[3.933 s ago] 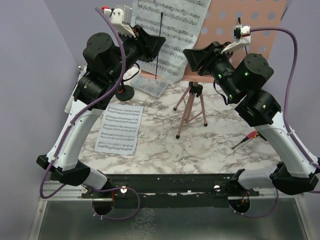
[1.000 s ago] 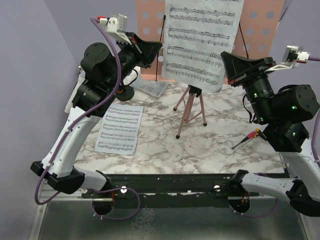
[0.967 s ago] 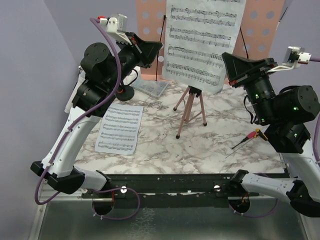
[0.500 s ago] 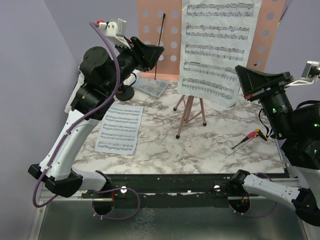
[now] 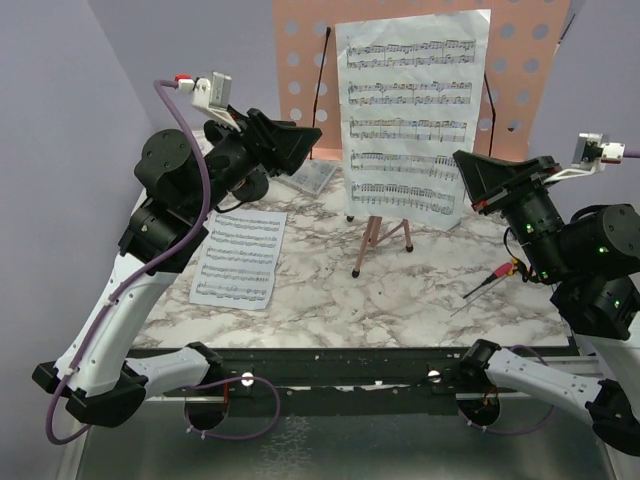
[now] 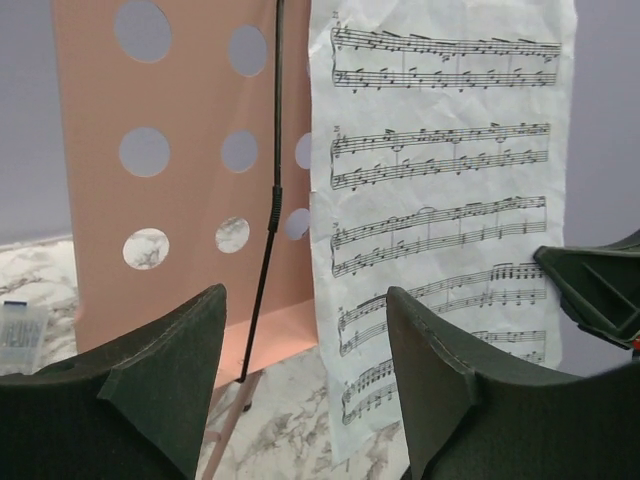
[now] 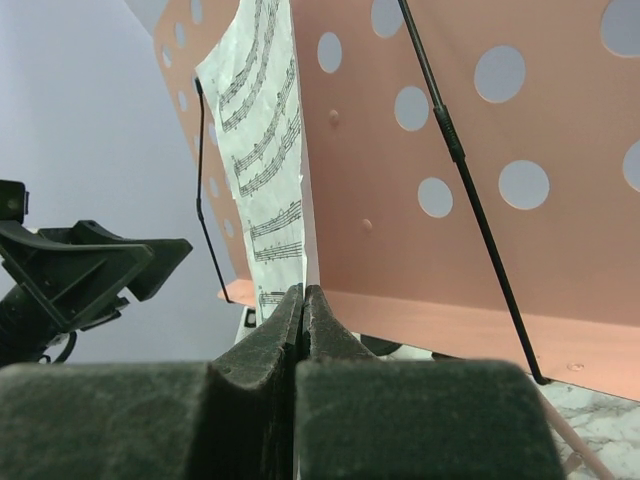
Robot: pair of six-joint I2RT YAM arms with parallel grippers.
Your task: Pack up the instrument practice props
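I should go next toward the page's lower part until my left gripper's open fingers straddle it, as the page's free edge is in line with them.
The pink perforated board stands at the back on thin pink tripod legs. My right gripper is shut on the lower right edge of a white sheet-music page and holds it upright in front of the board. The right wrist view shows the jaws pressed together on the page's edge, beside the board. My left gripper is open and empty, facing the board and page. A second page lies flat on the table. A microphone shows partly behind my left arm.
A clear plastic case lies behind the left gripper. A thin red-handled tool lies on the marble table at the right. Black wire clips run down the board's face. Purple walls close in on the left and at the back.
My right gripper has taken the page off the board, swung it right, then brought it back left and lower. My left arm has drawn back to the left, still open.
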